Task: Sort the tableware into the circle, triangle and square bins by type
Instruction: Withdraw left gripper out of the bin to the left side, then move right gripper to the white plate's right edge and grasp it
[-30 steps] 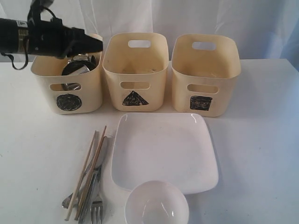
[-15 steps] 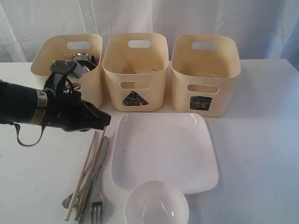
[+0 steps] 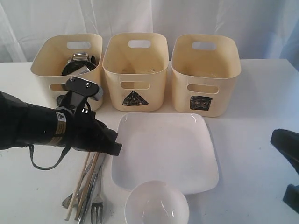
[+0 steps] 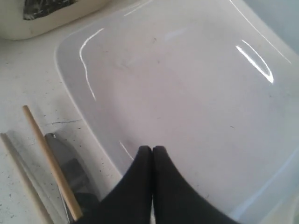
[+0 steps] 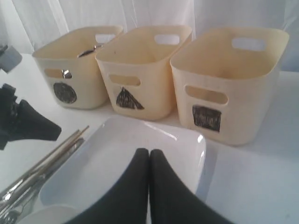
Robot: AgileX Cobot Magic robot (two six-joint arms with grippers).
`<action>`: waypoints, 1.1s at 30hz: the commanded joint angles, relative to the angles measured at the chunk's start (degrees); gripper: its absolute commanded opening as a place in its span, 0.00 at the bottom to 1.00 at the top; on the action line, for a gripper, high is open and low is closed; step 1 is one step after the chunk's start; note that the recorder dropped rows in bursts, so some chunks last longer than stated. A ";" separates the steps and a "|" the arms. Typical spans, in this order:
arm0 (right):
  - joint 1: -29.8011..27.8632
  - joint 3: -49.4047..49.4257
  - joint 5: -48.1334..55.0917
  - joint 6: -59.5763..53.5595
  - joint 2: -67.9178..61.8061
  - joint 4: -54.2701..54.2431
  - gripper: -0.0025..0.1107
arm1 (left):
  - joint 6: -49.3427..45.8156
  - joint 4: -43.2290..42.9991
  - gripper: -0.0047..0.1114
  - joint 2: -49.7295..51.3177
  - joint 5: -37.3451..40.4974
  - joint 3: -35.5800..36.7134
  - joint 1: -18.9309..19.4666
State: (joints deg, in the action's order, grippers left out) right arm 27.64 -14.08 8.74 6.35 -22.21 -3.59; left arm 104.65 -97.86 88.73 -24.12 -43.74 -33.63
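The plate's edge (image 3: pixel 112 164) by my left gripper is crowded with cutlery, so my right gripper should grab the plate by the clear edge (image 3: pixel 211 141) on the square bin's side.
My left gripper (image 3: pixel 117 148) is shut and empty, its tip low over the left edge of the white square plate (image 3: pixel 168 149); the left wrist view shows the same gripper (image 4: pixel 152 149) above the plate (image 4: pixel 187 93). Just left of it lie the chopsticks (image 3: pixel 86 179), knife (image 4: pixel 70 163), fork (image 3: pixel 96 206) and spoon (image 3: pixel 67 200). A white bowl (image 3: pixel 156 205) stands in front of the plate. The circle bin (image 3: pixel 42 77) holds steel mugs (image 3: pixel 77 65). The triangle bin (image 3: pixel 135 70) and square bin (image 3: pixel 205 77) look empty. My right gripper (image 5: pixel 149 151) is shut, at the far right edge (image 3: pixel 274 136).
The three bins stand in a row at the back of the white table (image 3: pixel 252 154), against a white curtain. My left arm (image 5: pixel 23 123) lies across the front of the circle bin, low over the cutlery.
My left arm has swung from above the circle bin down and forward to the plate's left edge. The right gripper has come into view at the right edge.
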 commanded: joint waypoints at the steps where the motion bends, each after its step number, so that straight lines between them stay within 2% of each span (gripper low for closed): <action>1: -0.35 -0.25 -4.11 3.40 -0.19 0.35 0.02 | 3.42 1.19 0.04 -1.00 3.64 0.28 -0.20; 4: -0.35 -0.54 -4.41 8.94 -0.19 0.35 0.02 | 6.47 1.19 0.04 -2.88 9.27 0.50 -0.20; 7: -0.35 -0.76 -5.79 9.25 -0.19 0.35 0.02 | 7.55 1.37 0.04 -6.58 13.61 1.32 1.22; 9: -0.35 -1.02 -6.25 8.20 -0.46 0.60 0.02 | 7.55 1.37 0.04 -9.32 13.22 1.78 2.80; 12: -1.01 -3.62 -2.76 12.64 -4.54 0.60 0.02 | 7.55 0.83 0.04 -13.21 10.24 2.46 4.96; 18: -4.39 -17.34 15.33 15.10 -28.64 3.17 0.02 | 7.55 0.18 0.04 -16.77 7.95 3.10 5.79; 24: -7.08 -34.94 25.33 7.73 -48.56 4.86 0.03 | 7.80 0.05 0.04 -16.80 6.41 3.10 5.79; 26: -7.97 -39.47 29.50 4.46 -52.88 4.62 0.09 | 7.80 0.05 0.04 -16.80 5.99 3.10 5.79; 29: -10.81 -44.89 35.92 1.41 -58.36 4.35 0.26 | 7.80 0.05 0.04 -16.80 5.46 3.10 5.79; 31: -12.89 -46.59 37.54 -0.29 -61.18 2.58 0.38 | 7.80 0.05 0.04 -16.80 5.08 3.10 5.79; 33: -14.99 -46.78 37.65 -3.88 -63.81 -1.80 0.43 | 7.80 0.05 0.04 -16.80 4.97 3.10 5.79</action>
State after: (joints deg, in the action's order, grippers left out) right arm 15.31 -59.85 44.42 7.15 -82.81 -1.60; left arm 111.92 -97.06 72.51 -18.79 -41.17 -27.97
